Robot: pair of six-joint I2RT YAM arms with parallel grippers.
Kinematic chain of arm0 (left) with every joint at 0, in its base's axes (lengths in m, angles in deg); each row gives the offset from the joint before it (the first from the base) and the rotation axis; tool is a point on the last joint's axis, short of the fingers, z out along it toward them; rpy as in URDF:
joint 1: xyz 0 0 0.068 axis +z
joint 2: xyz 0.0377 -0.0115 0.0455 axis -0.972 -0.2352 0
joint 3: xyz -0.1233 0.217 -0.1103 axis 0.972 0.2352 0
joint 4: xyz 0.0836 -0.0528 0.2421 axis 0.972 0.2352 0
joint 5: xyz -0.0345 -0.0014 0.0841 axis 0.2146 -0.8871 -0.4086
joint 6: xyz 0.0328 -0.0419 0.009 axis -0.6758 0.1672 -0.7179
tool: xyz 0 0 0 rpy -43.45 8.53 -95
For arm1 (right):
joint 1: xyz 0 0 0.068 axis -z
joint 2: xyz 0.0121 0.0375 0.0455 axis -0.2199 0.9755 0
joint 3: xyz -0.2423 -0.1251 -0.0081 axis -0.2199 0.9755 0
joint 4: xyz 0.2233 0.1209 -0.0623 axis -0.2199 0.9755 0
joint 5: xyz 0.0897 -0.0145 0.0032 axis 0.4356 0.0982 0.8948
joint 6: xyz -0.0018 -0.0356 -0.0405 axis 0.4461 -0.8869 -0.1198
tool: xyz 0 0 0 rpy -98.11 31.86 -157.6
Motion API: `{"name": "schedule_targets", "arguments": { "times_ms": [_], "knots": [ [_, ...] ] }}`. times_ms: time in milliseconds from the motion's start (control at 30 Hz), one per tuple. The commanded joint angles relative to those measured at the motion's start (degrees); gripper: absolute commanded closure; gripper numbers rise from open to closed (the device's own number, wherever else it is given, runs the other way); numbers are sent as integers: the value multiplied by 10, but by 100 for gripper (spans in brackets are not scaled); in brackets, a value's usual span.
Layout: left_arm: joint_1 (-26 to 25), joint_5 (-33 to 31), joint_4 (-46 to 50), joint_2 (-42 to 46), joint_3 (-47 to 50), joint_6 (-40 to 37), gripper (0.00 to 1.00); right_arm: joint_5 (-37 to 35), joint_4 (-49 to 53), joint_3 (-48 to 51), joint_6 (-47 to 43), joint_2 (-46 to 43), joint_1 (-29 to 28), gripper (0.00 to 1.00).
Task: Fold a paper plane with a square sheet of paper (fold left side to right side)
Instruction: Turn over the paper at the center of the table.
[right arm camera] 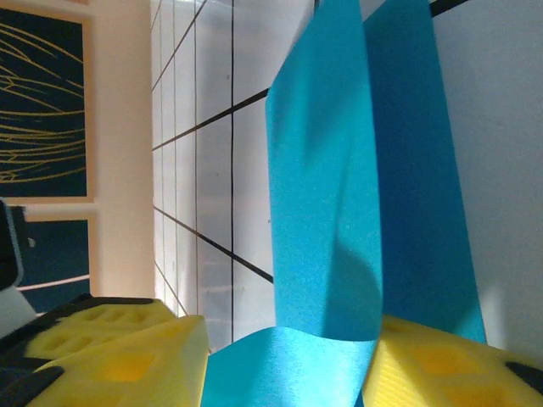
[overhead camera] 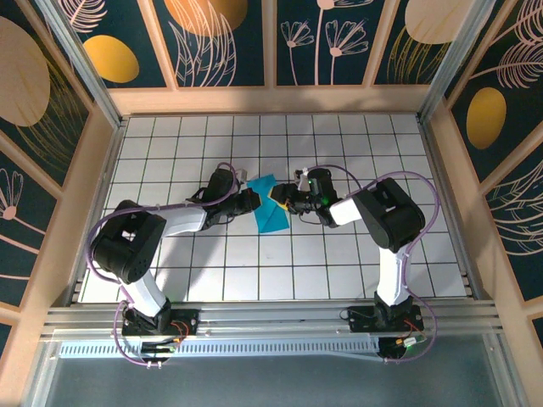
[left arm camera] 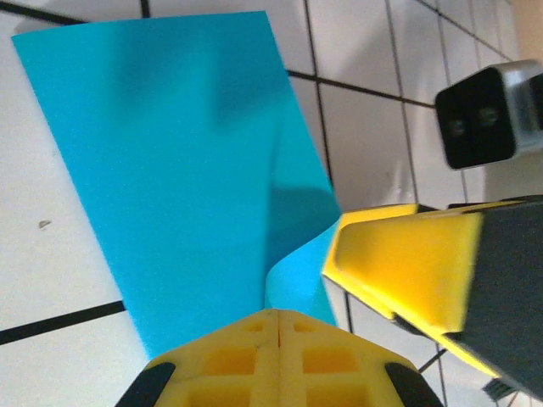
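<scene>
The sheet's raised flap [right arm camera: 327,186] is standing clear of the layer under it, so my right gripper should lift the sheet and my left gripper should pinch the opposite edge [overhead camera: 258,215].
The square sheet of paper [overhead camera: 271,217] is bright cyan-blue and lies mid-table between both grippers, partly doubled over. In the left wrist view the sheet [left arm camera: 170,153] lies flat, with one edge curling up near the fingertips. My left gripper [left arm camera: 278,315] is shut, its yellow tips together at the sheet's near edge [overhead camera: 253,200]. My right gripper [overhead camera: 283,197] faces it from the right. In the right wrist view its yellow fingers [right arm camera: 127,365] stand apart, and a raised flap of the sheet [right arm camera: 339,170] bends across the gap of the right gripper [right arm camera: 288,339].
The white grid table [overhead camera: 356,271] is bounded by wooden walls [overhead camera: 271,100] at the back and sides. The right gripper's yellow finger [left arm camera: 407,263] and its wrist camera [left arm camera: 488,114] sit close beside the left fingertips. Both arms' purple cables [overhead camera: 407,182] loop above the table.
</scene>
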Motion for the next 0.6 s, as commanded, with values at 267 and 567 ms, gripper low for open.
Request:
{"name": "schedule_targets", "arguments": {
  "times_ms": [267,567],
  "knots": [
    [3,-16,15,-16,4,3,98,-30,64,-31,-46,10,-13,72],
    [4,-55,47,49,11,-5,58,-51,84,-36,-66,-23,-12,94]
  ]
}}
